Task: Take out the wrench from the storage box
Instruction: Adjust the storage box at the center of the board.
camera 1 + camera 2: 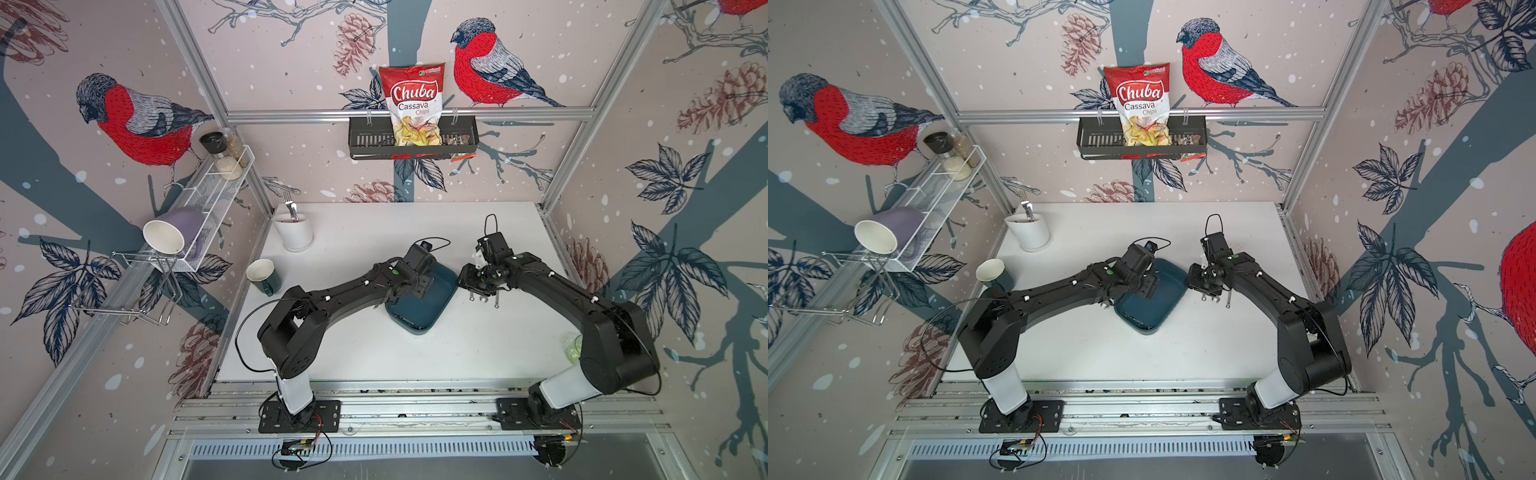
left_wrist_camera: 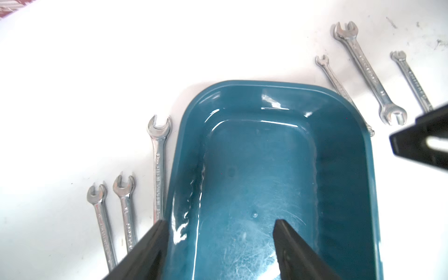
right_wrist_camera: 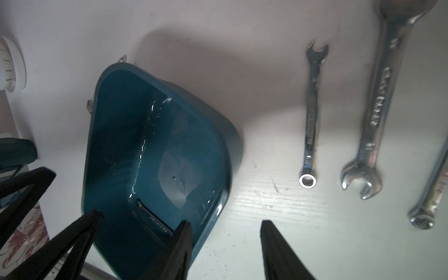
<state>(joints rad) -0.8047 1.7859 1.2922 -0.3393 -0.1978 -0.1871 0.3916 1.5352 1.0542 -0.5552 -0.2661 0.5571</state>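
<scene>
The wrench (image 3: 154, 217) lies tight along the storage box's end, so my left gripper should take the box's rim on the green mug's side (image 2: 173, 179) and tilt the box first.
The teal storage box (image 1: 415, 316) lies mid-table in both top views. One slim wrench (image 3: 152, 221) lies inside it along a wall, seen in the right wrist view. My left gripper (image 2: 220, 224) is open and empty, low over the box (image 2: 254, 157): one finger is at its side wall, the other is over its floor. My right gripper (image 3: 225, 226) is open and empty too. One of its fingers is over the box's (image 3: 145, 135) rim and the other is over the bare table.
Three wrenches (image 2: 158, 155) lie on the table at one side of the box and three more (image 2: 368, 72) at the other. A green mug (image 1: 262, 275) and a white utensil pot (image 1: 294, 230) stand at the left. A black basket with a chips bag (image 1: 411, 104) hangs on the back wall.
</scene>
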